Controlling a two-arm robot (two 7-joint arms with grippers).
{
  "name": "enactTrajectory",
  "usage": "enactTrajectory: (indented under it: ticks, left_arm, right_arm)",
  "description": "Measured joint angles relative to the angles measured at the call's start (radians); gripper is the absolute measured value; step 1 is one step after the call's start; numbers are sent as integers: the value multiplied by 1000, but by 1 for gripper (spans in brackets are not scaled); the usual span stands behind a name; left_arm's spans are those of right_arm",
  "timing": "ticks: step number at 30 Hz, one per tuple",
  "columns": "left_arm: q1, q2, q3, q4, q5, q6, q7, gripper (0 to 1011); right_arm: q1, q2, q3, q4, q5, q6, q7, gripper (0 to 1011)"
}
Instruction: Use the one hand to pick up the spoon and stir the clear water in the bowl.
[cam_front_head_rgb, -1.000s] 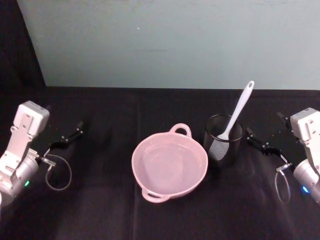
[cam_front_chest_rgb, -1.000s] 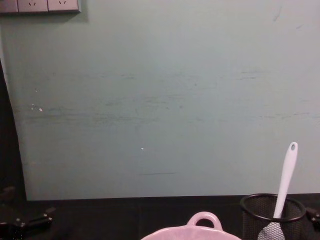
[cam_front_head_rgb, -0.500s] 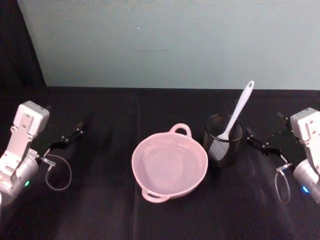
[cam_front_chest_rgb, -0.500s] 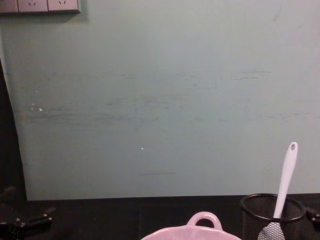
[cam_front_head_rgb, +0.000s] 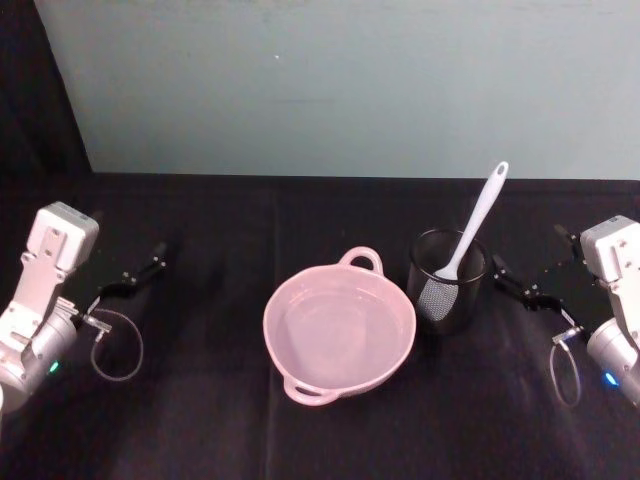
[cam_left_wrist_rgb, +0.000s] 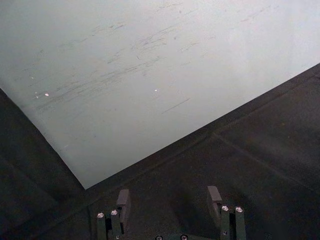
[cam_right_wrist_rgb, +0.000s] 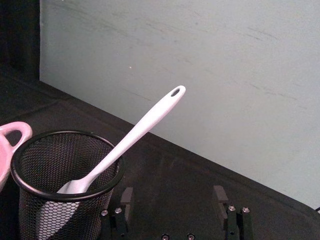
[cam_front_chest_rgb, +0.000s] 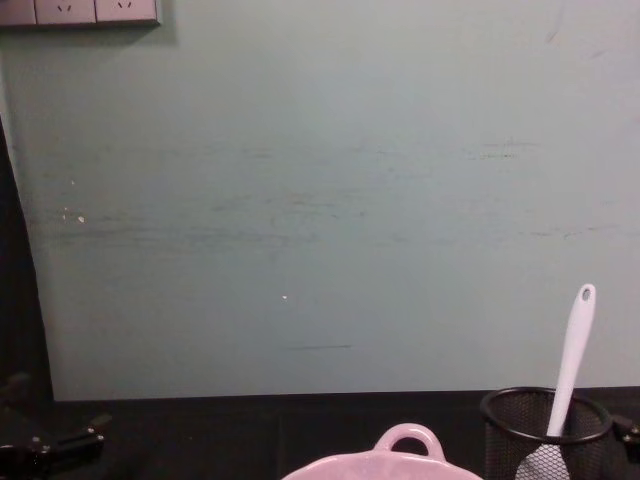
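Observation:
I expect the white spoon (cam_front_chest_rgb: 571, 360) to slide out and leave the black mesh cup standing when I lift the spoon, because the cup's opening (cam_front_chest_rgb: 530, 413) is wider than the spoon's blade.
The white spoon (cam_front_head_rgb: 478, 218) stands tilted in a black mesh cup (cam_front_head_rgb: 447, 305), blade down, its holed handle sticking up and out. Left of the cup sits the pink bowl (cam_front_head_rgb: 361, 250) with clear water in it. My right gripper (cam_front_head_rgb: 525, 262) hangs open just right of the cup, nothing between its fingers. From the right wrist, the spoon (cam_right_wrist_rgb: 145, 122) and cup (cam_right_wrist_rgb: 95, 200) are close ahead of that gripper (cam_right_wrist_rgb: 172, 197), with the bowl's handle (cam_right_wrist_rgb: 15, 125) at the edge. My left gripper (cam_front_head_rgb: 130, 245) is parked open at the far left.
A black cloth covers the table (cam_front_head_rgb: 200, 400). A pale green wall panel (cam_front_head_rgb: 330, 90) rises behind it. The left gripper (cam_left_wrist_rgb: 169, 200) faces bare cloth and the panel. From the chest, the spoon (cam_front_chest_rgb: 573, 355) and cup (cam_front_chest_rgb: 510, 440) stand at the lower right.

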Motion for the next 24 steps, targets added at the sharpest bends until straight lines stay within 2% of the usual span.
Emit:
enactTrajectory:
  ticks: [12, 18, 24]
  left_arm:
    - [0, 0, 0, 0, 0, 0, 0, 1005]
    - [0, 0, 0, 0, 0, 0, 0, 1005]
    - [0, 0, 0, 0, 0, 0, 0, 1005]
  right_arm:
    - [0, 0, 1, 0, 0, 0, 0, 1003]
    - [-43, 0, 45, -35, 20, -5, -6, 1003]
    - [-104, 9, 107, -98, 99, 6, 20, 1003]
